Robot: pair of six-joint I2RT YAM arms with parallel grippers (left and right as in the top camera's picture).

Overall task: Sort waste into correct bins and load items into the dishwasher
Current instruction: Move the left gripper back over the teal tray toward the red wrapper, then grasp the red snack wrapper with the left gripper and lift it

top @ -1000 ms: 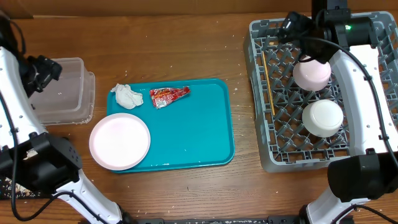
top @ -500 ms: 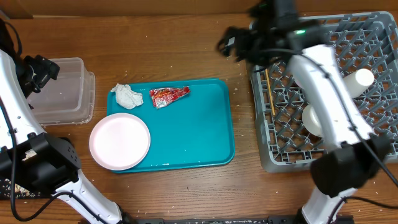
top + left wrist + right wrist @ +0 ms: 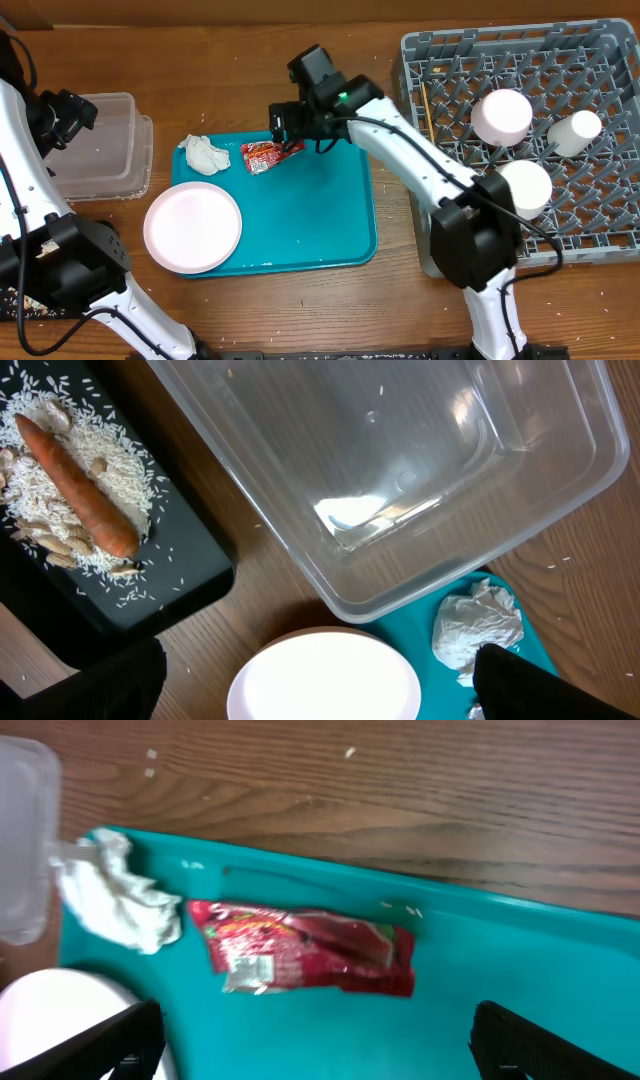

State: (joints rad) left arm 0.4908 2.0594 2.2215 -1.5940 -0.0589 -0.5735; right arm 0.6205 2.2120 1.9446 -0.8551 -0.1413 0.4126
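Next, I move my right gripper to the right, over to the dish rack, so my left gripper can take the red snack wrapper [image 3: 262, 156], because the clear tub [image 3: 108, 158] is under my left gripper, far from my right gripper.
The red snack wrapper [image 3: 270, 154] lies on the teal tray [image 3: 310, 225], also in the right wrist view [image 3: 310, 948]. My right gripper [image 3: 287, 130] [image 3: 320, 1050] hovers open and empty just above it. The crumpled white napkin [image 3: 204, 154] [image 3: 120, 905] [image 3: 478, 625] lies left of the wrapper. The white plate [image 3: 192, 228] [image 3: 325, 675] sits at the tray's left edge. My left gripper [image 3: 62, 112] [image 3: 315, 690] is open and empty over the clear tub [image 3: 95, 150] [image 3: 400, 470]. The black tray [image 3: 190, 575] holds the carrot stick [image 3: 75, 485] and beige scraps. The grey dish rack [image 3: 440, 60] holds two bowls [image 3: 501, 116] [image 3: 524, 188], the cup [image 3: 575, 132] and chopsticks [image 3: 429, 110].
Loose rice grains lie scattered on the wooden table around the tub and black tray. The rack fills the right side of the table. The right arm stretches from the rack's front corner across to the teal tray's far edge.
My right arm has swung left from above the dish rack to over the teal tray by the wrapper. Both bowls and the cup rest in the rack. The left arm has not moved.
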